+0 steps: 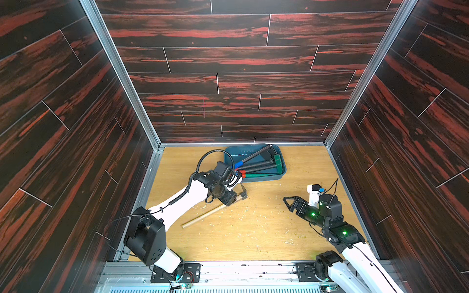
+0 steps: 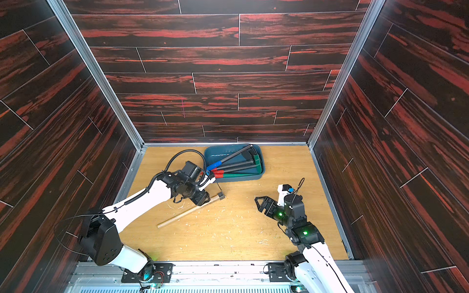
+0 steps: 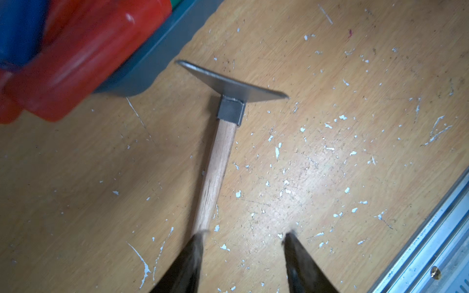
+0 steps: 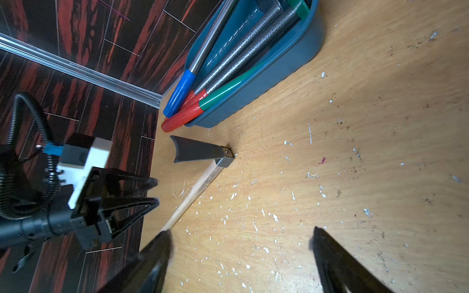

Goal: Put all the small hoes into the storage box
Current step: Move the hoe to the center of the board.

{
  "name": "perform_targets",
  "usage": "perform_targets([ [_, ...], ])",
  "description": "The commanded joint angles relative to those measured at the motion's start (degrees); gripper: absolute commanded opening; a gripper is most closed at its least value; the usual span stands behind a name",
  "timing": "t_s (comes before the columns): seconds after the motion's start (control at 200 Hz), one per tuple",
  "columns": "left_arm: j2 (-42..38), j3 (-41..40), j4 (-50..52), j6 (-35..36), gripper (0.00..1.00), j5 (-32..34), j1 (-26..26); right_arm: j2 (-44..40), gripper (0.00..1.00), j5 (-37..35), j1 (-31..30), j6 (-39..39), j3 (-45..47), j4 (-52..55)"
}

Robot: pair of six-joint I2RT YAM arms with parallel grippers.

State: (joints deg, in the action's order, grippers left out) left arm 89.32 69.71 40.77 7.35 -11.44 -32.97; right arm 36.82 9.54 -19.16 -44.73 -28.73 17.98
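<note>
The open fingers of my left gripper face the handle's long sides [image 3: 211, 190], so it should keep going down toward the wooden handle [image 3: 224, 139] near the small hoe's blade and close there.
The small hoe [image 1: 203, 216] [image 2: 177, 217] lies flat on the wooden table, its metal blade [image 3: 228, 83] close to the storage box's corner. Just above its wooden handle [image 3: 215, 165] hovers my left gripper [image 1: 229, 201] [image 3: 245, 234], open; one finger [image 3: 195, 251] covers the handle and nothing lies between the jaws. The storage box [image 1: 264, 178] [image 2: 241, 178] [image 4: 279, 76] is a teal tray at the back of the table. Off to the right, my right gripper [image 1: 285, 200] [image 4: 241, 236] is open and empty, pointing toward the hoe [image 4: 195, 195].
Several long tools with blue [image 4: 179, 92], red [image 4: 182, 118] and green [image 4: 223, 91] grips lie in the box, and their ends stick out over its left rim. Dark plank walls with metal corner rails enclose the table. White flecks litter the tabletop.
</note>
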Motion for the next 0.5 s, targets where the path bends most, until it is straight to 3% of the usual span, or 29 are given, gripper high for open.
perform_targets([
  [0.0, 2.30, -0.83, 0.81, -1.11, 0.55, 1.10, 0.10, -0.14, 0.89, 1.07, 0.26, 0.45, 0.14, -1.22],
  [0.491, 10.36, -1.20, -1.43, -1.89, 0.56, 4.42, 0.11, 0.44, 0.89, 1.92, 0.26, -0.45, 1.39, -2.84],
])
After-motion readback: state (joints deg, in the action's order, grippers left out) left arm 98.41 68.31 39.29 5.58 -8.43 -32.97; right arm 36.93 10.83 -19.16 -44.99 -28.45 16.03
